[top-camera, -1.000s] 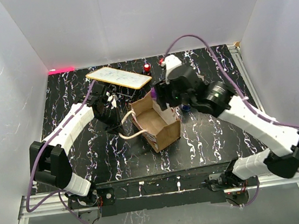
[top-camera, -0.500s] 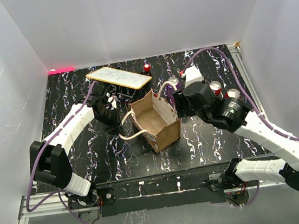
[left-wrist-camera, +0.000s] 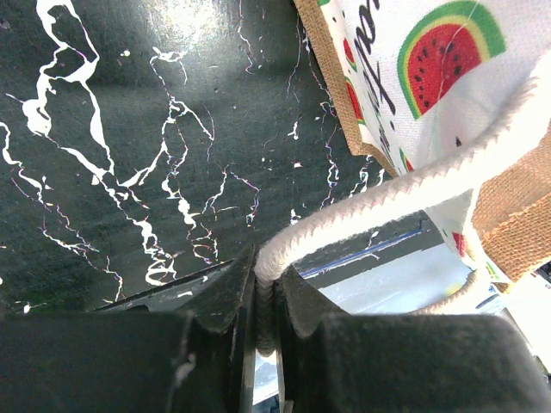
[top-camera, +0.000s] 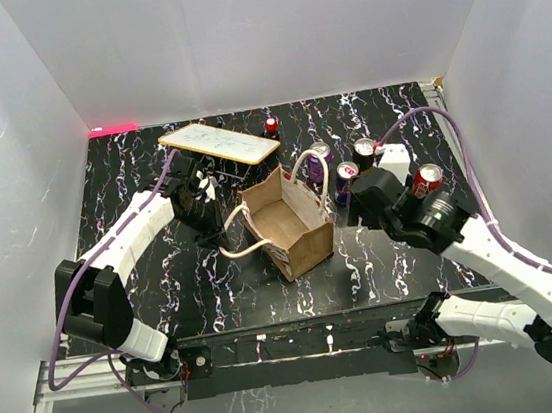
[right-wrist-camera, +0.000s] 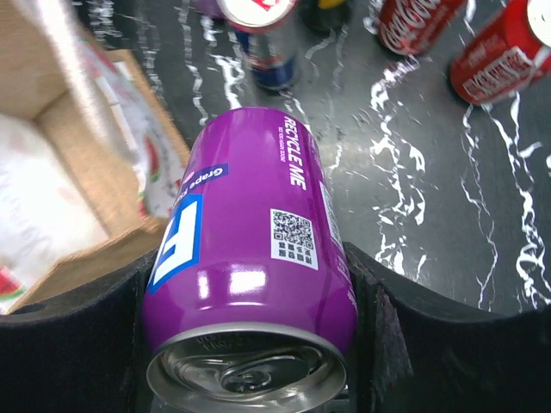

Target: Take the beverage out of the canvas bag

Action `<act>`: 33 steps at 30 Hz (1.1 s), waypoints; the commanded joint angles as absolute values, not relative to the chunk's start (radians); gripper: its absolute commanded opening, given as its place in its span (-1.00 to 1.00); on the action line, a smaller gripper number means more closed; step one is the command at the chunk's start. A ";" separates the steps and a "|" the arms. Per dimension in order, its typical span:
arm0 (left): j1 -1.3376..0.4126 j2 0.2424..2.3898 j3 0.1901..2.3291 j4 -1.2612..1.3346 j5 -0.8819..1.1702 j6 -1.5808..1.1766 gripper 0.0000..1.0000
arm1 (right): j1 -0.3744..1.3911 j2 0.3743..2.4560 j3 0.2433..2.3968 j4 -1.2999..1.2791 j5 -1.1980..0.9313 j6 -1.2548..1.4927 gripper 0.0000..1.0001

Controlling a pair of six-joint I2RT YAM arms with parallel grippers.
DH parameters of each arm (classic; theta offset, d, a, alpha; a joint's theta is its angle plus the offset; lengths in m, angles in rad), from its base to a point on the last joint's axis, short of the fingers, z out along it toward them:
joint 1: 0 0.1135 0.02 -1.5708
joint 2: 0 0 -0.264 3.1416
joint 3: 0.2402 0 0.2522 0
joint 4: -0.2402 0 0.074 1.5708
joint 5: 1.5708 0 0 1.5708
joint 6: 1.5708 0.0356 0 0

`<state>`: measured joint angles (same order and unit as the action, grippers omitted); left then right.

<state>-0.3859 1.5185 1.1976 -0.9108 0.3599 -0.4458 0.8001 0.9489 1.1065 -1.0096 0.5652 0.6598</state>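
Observation:
The grape soda can (right-wrist-camera: 250, 228) is free of the canvas bag and faces open tabletop (right-wrist-camera: 370, 185). My right gripper should keep moving the can down there until its bottom rests.
The canvas bag (top-camera: 289, 227) stands open in the middle, brown inside; its watermelon print shows in the left wrist view (left-wrist-camera: 413, 60). My left gripper (top-camera: 210, 211) is left of the bag, shut on a cream rope handle (left-wrist-camera: 387, 194), pinched between the jaws (left-wrist-camera: 258, 280). My right gripper (top-camera: 358, 200) is right of the bag, outside it, shut on a purple grape soda can (right-wrist-camera: 254, 232) lying across the jaws (right-wrist-camera: 254, 288) above the table. The can is hidden under the wrist in the top view. The bag's corner (right-wrist-camera: 77, 146) lies to its left.
Several cans stand behind and right of the bag: a purple one (top-camera: 318, 154), a red-and-blue one (top-camera: 346, 174), a dark one (top-camera: 363, 150) and two red cola cans (top-camera: 426, 180). A white board (top-camera: 218, 143) and a small red object (top-camera: 271, 124) lie at the back.
My right gripper has moved from over the bag's far corner out to the right and nearer, carrying the purple can. The standing cans behind it have come into sight. The left arm has not moved.

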 commanded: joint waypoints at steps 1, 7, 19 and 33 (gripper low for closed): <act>-0.390 1.511 1.209 -0.923 0.380 -0.435 -1.00 | 0.644 1.018 1.113 -0.918 0.551 0.765 -0.85; -0.391 1.515 1.216 -0.920 0.379 -0.434 -1.00 | 0.259 1.198 1.074 -0.785 0.133 0.544 -0.85; -0.390 1.509 1.212 -0.917 0.379 -0.434 -1.00 | 0.194 1.531 1.235 -0.810 0.121 0.439 -0.73; -0.390 1.502 1.234 -0.927 0.375 -0.436 -0.76 | 0.195 1.593 1.199 -0.800 0.103 0.395 0.07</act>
<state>-0.3859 1.5185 1.1980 -0.9001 0.3634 -0.4458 0.1959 1.6238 1.1755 -0.8616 0.1169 0.4225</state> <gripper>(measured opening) 0.075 0.680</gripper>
